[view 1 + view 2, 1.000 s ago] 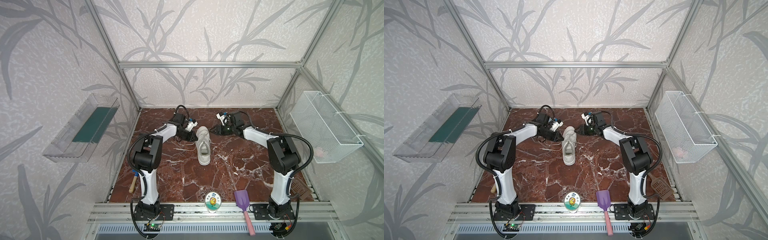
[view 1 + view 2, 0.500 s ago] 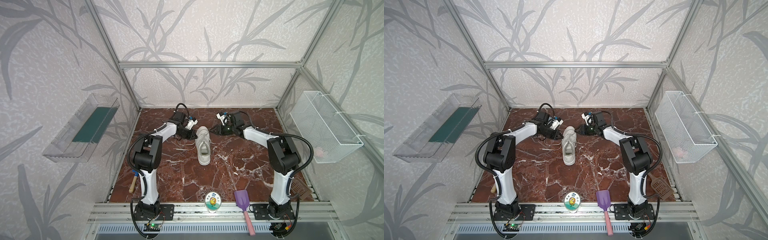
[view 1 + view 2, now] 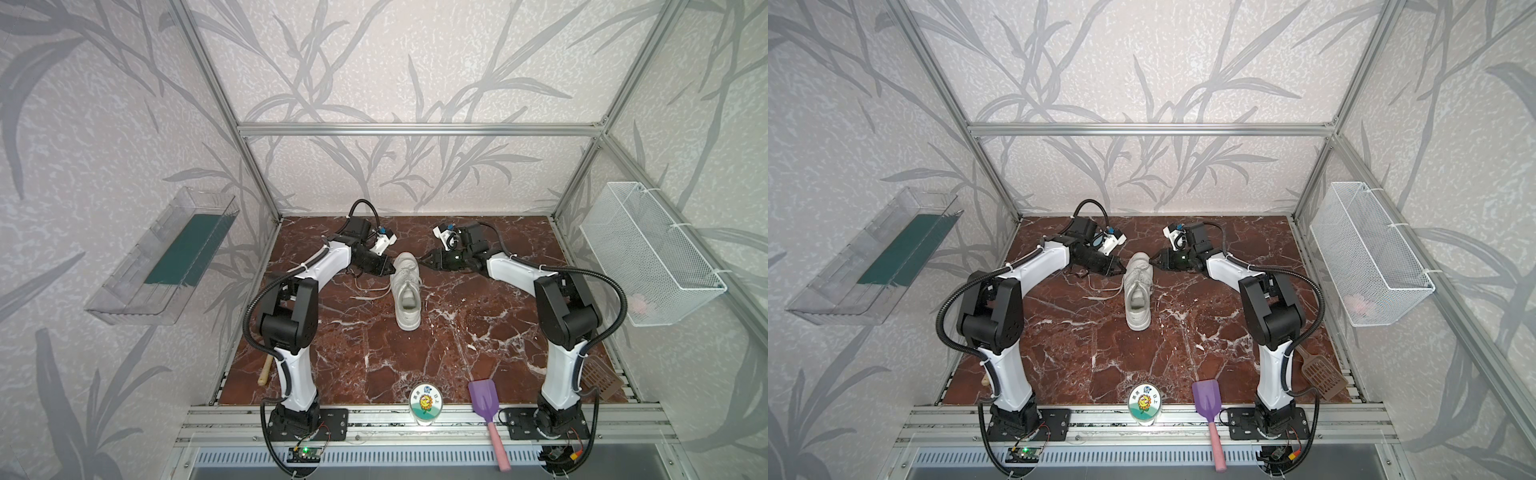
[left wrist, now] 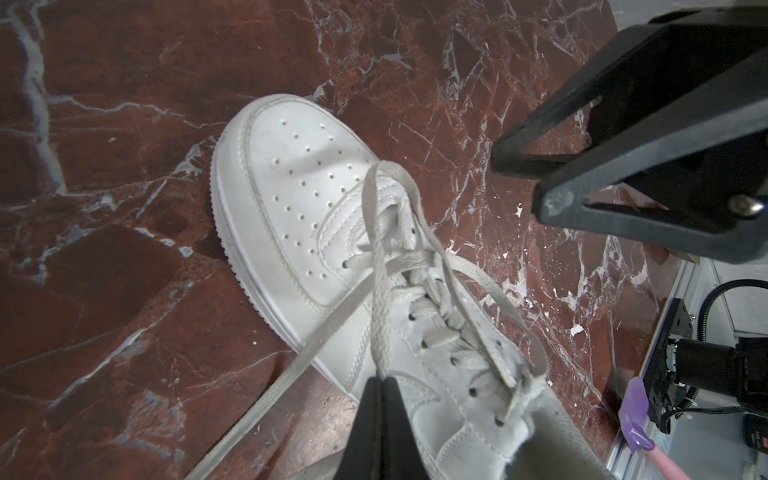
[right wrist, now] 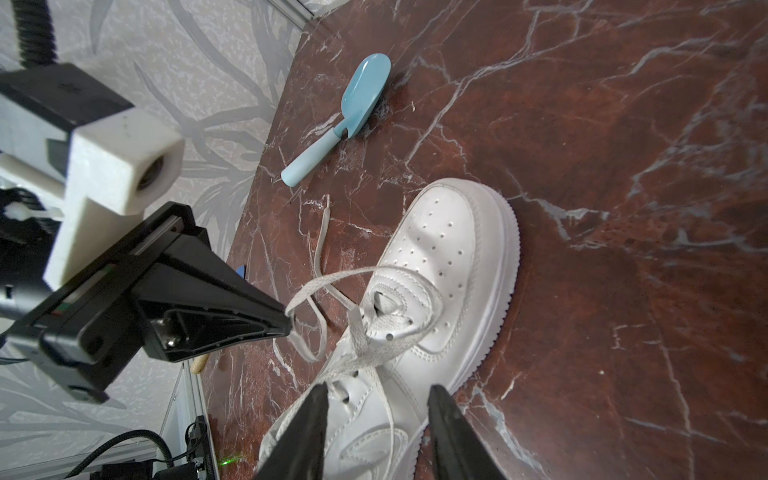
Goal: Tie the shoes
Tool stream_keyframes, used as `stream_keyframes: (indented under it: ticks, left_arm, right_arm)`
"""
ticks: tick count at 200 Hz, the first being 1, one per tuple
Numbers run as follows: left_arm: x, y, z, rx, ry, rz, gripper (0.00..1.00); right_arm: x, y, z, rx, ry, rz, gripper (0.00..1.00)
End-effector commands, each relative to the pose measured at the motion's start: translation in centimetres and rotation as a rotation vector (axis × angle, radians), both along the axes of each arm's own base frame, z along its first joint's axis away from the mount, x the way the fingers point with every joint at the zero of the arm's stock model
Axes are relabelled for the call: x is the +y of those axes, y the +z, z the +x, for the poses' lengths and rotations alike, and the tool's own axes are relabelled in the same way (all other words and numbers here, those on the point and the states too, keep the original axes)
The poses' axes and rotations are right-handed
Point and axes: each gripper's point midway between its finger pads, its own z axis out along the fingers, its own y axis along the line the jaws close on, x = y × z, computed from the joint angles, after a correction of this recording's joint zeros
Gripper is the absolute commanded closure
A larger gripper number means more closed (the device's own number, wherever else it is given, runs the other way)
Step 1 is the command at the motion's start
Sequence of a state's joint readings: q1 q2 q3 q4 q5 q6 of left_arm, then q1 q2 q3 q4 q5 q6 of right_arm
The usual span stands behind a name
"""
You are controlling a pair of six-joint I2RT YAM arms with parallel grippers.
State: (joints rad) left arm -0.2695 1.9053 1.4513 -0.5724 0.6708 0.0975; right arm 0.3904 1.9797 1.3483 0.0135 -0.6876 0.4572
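The robot's left gripper has hold of the lace loop (image 5: pixel 369 357), with the loose lace trailing free (image 5: pixel 320 244), so the right gripper should pinch the lace loop before the left gripper takes that loose lace.
The white sneaker (image 3: pixel 406 291) (image 3: pixel 1138 291) stands mid-floor with its toe toward the back wall. My left gripper (image 4: pixel 381 380) is shut on a flat white lace (image 4: pixel 376 266). That lace rises from the fingertips and loops over the toe-side eyelets. The gripper sits low at the shoe's left side (image 3: pixel 390 269). My right gripper (image 5: pixel 378 395) is open, its fingers straddling the laced upper (image 5: pixel 449 266) from the right side (image 3: pixel 422 261) and touching nothing. A loose lace end (image 3: pixel 365 291) trails on the floor left of the shoe.
A blue scoop (image 5: pixel 353 108) lies near the back left corner. At the front edge stand a round flower-lid tub (image 3: pixel 424 405) and a purple scoop (image 3: pixel 484 401). A brown slotted scoop (image 3: pixel 1323 370) lies front right. A wire basket (image 3: pixel 648 249) hangs on the right wall.
My left gripper's jaws have closed onto the lace beside the shoe. My left arm has risen a little, and my right arm has stayed where it was.
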Motion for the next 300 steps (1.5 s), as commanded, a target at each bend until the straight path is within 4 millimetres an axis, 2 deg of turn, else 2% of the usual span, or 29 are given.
stream_keyframes:
  ticks: [1,31,37,52,69,104,151,190,220,243,262,300]
  left_arm:
    - [-0.7,2.1,-1.2,-0.023,-0.043,-0.005,0.99]
    - [-1.3,1.7,-2.4,-0.013,-0.076,0.012,0.99]
    - [-1.3,1.6,-2.6,-0.011,-0.078,0.015,0.99]
    - [-1.4,1.5,-2.8,-0.011,-0.083,0.028,0.99]
    - [-1.4,1.5,-2.9,-0.013,-0.085,0.038,0.99]
    - [-1.4,1.3,-3.1,-0.009,-0.093,0.051,0.99]
    - [-1.2,1.2,-3.5,-0.002,-0.098,0.061,0.99]
    - [-1.3,1.3,-3.8,-0.004,-0.104,0.062,0.99]
    - [-1.4,1.2,-4.2,0.001,-0.116,0.054,0.98]
    - [-1.4,0.9,-4.4,0.003,-0.114,0.055,0.81]
    - [-1.4,1.4,-4.2,-0.021,-0.117,0.046,0.73]
    - [-0.3,2.9,-2.9,-0.075,-0.131,0.019,0.69]
  right_arm:
    - [0.0,2.2,0.1,-0.025,0.003,0.033,0.59]
    - [0.7,2.6,0.7,-0.005,-0.006,0.057,0.60]
    - [1.0,2.8,0.8,-0.002,-0.005,0.061,0.63]
    - [1.7,3.1,1.0,-0.003,0.004,0.069,0.76]
    - [2.6,3.6,1.1,-0.007,0.013,0.075,0.84]
    - [4.9,3.4,0.8,0.014,0.052,0.098,0.90]
    - [6.4,0.6,0.1,0.090,0.060,0.090,0.92]
    - [5.4,-1.9,-0.6,0.133,0.041,0.014,0.96]
    - [5.0,-2.5,-1.1,0.150,0.041,-0.023,0.97]
    - [4.8,-2.7,-1.3,0.149,0.049,-0.037,0.97]
    - [4.8,-2.7,-1.3,0.146,0.057,-0.038,0.97]
    - [4.9,-2.1,-1.2,0.132,0.063,-0.032,0.97]
